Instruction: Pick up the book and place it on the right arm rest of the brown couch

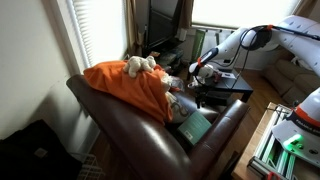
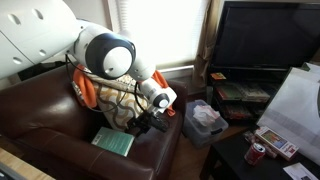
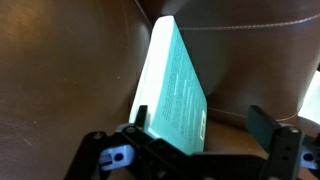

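The book's white edge (image 3: 147, 98) is close up against one finger of my gripper. I should move over and center the book's near end (image 3: 174, 134) before I close my gripper.
The teal-green book (image 1: 195, 127) lies flat on the seat of the brown couch (image 1: 120, 125) and also shows in an exterior view (image 2: 113, 142). My gripper (image 2: 150, 120) hangs just above the seat, close to the book's edge. In the wrist view the book (image 3: 175, 85) fills the middle and its near end lies between the fingers of my gripper (image 3: 200, 125), close to the left finger. The fingers are spread wide and do not clamp it. A bare padded arm rest (image 1: 228, 118) runs beside the book.
An orange blanket (image 1: 130, 85) with a plush toy (image 1: 140, 65) is draped over the couch's far end. A TV (image 2: 265, 35) stands behind. A plastic bag (image 2: 205, 118) and a low table with clutter (image 2: 270, 145) sit beside the couch.
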Controlling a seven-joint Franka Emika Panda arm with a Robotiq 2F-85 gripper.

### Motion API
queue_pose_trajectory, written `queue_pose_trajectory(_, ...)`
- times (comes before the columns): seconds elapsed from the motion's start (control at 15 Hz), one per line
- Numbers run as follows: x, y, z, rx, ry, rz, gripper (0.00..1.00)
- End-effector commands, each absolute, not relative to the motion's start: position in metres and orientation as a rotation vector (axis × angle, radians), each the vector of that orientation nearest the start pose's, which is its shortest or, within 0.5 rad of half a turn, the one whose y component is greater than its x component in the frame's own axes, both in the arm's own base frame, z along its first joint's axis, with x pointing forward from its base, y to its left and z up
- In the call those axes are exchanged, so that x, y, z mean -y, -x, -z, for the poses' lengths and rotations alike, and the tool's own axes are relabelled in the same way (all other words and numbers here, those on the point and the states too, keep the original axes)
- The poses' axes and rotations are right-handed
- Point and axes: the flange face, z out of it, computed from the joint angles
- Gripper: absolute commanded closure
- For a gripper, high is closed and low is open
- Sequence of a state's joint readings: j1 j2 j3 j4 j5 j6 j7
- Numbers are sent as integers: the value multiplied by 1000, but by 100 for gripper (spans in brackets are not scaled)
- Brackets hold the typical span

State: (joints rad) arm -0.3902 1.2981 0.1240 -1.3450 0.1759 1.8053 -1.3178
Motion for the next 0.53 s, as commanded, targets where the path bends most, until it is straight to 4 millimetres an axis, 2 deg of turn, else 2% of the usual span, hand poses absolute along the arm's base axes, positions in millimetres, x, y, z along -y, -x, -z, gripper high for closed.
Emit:
queue_pose_trajectory(0.0,137,-563,113,946,2099,-431,0)
queue_pose_trajectory(0.47,139,-572,134,915,2078,-414,0)
